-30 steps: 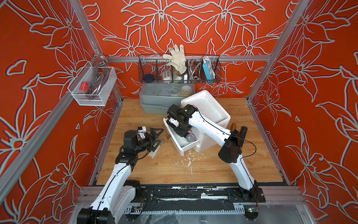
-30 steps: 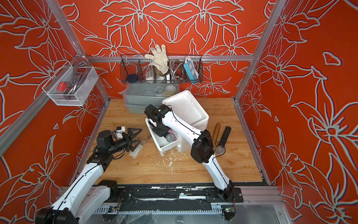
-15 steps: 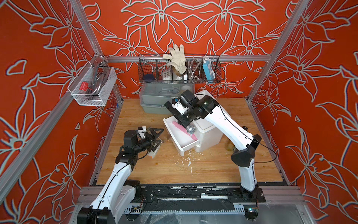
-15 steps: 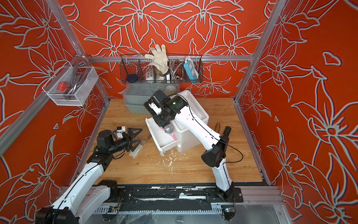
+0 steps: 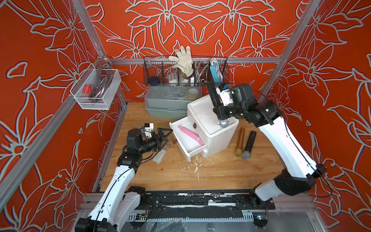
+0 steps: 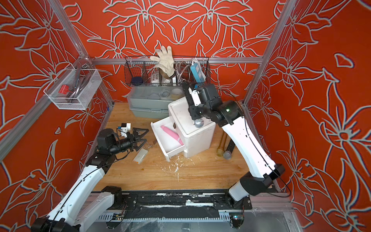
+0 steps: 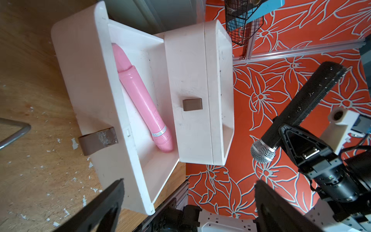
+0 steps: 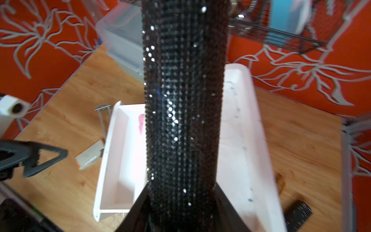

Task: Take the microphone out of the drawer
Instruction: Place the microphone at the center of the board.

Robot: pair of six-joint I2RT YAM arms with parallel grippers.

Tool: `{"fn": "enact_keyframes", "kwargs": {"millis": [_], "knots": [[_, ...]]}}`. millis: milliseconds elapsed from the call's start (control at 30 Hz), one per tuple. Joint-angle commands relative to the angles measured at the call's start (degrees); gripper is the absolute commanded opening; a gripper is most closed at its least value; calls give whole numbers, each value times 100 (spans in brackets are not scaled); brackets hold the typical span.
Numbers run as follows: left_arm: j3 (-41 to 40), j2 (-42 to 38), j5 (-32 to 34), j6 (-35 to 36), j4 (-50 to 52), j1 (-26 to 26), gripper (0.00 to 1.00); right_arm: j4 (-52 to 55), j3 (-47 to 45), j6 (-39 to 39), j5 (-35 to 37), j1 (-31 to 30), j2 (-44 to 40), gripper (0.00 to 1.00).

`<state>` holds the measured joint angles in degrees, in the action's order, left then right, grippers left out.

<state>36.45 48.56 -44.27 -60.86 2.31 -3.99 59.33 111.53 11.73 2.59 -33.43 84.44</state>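
Note:
With the held microphone point(image 5: 213, 94) clear of the drawer and the wood point(image 5: 260, 149) beside the lying black microphone open, my right gripper keeps carrying it until it rests there.
My right gripper point(image 5: 218, 109) is shut on a black glitter microphone point(image 5: 212, 94) with a silver mesh head point(image 6: 198, 123). It hangs head down above the top of the white drawer unit point(image 5: 218, 138), clear of the drawer. The black handle point(image 8: 183, 100) fills the right wrist view between the fingers. The drawer point(image 5: 178, 140) stands pulled out with a pink microphone point(image 5: 189, 134) lying inside. My left gripper point(image 5: 166, 137) is open and holds nothing, low over the table just left of the drawer front point(image 7: 86, 80). The left wrist view shows the pink microphone point(image 7: 140, 96) and the held microphone point(image 7: 305, 100).
A gold microphone point(image 5: 240, 141) and a black one point(image 5: 249, 144) lie on the table right of the unit. A grey lidded box point(image 5: 166, 104) and a wire basket point(image 5: 184, 72) sit behind it. A small white block point(image 5: 159, 157) lies under my left gripper. White flakes litter the wood.
My right gripper has risen out of the drawer with the black microphone and swung back and right over the unit. The pink microphone is now uncovered. The left arm has moved slightly up.

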Motion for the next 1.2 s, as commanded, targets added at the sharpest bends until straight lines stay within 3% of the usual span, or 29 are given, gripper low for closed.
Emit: {"fn": "enact_keyframes", "kwargs": {"millis": [0,233,700,967,1167], "knots": [[100,-48,-12,312,209,-114,100,-376,-440,164,399,380,-521,0],[124,102,85,319,161,-410,100,-445,-1409,315,538,1517,-1407,0],[259,495,104,485,135,-823,100,-1483,-4048,984,-1047,4648,-1561,0],[175,507,228,444,-5,-823,100,-1815,-4872,1161,-1514,5148,-620,0],[158,375,366,522,105,-825,100,-1849,-5122,984,-1119,5236,16,0]]}}
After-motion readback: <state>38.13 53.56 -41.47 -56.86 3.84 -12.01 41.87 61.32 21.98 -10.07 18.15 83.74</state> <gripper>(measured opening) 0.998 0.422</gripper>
